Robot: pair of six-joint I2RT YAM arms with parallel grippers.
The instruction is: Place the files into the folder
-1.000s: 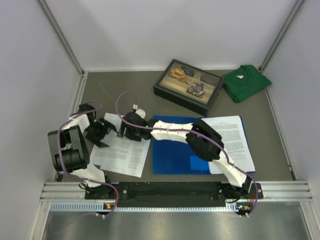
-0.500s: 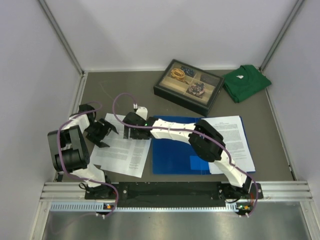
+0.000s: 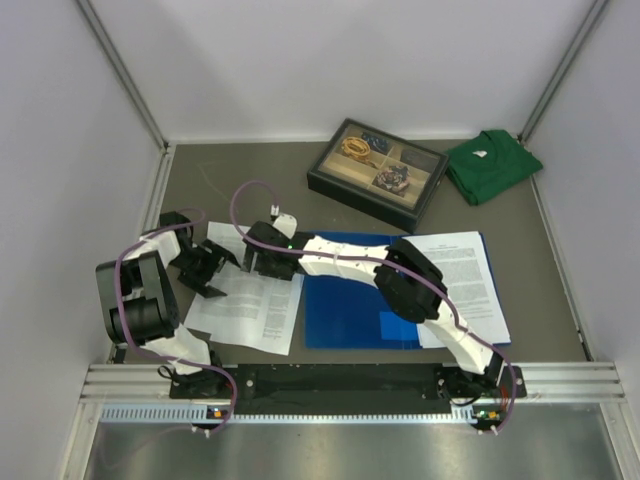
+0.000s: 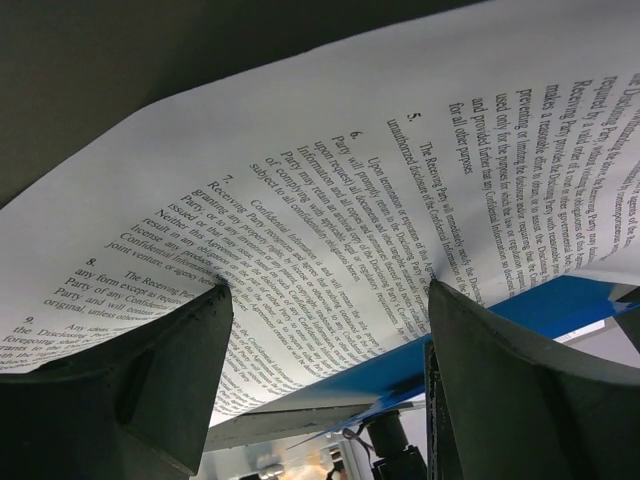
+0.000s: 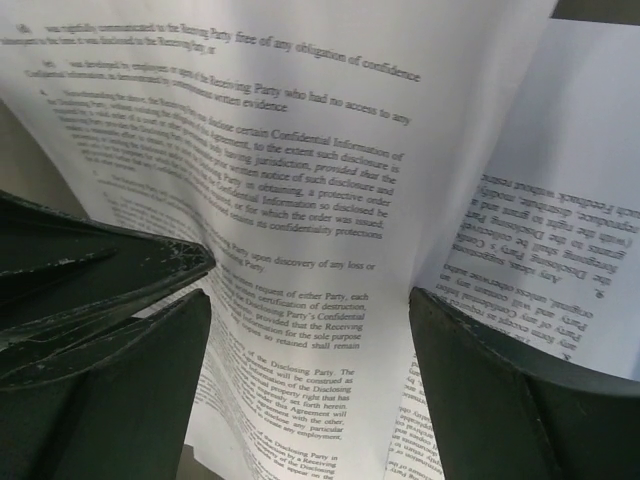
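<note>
I should ease my left gripper outward while my right gripper shifts toward the far end of the top sheet to try again there, because the top sheet [image 3: 233,312] is only bowed up between its open fingers and not gripped yet.
A loose stack of files [image 3: 245,315] lies on the table left of the open blue folder [image 3: 345,310]. More printed sheets [image 3: 470,280] rest on the folder's right half. My left gripper [image 3: 205,268] stands open over the loose stack's far left part. In the left wrist view its fingers straddle a bowed printed sheet [image 4: 330,180], with the blue folder [image 4: 560,300] beyond. My right gripper [image 3: 262,258] reaches across the folder and is open over the same stack. In the right wrist view [image 5: 310,295] printed pages [image 5: 300,200] fill the gap between its fingers.
A black-framed compartment tray [image 3: 378,172] sits at the back centre, with a folded green shirt [image 3: 490,165] to its right. White walls close in both sides. The right arm [image 3: 400,280] lies across the folder. A metal rail [image 3: 350,385] runs along the near edge.
The right gripper's jaws opened a little wider. Both grippers shifted slightly over the left stack, and the top sheet has bowed up between them.
</note>
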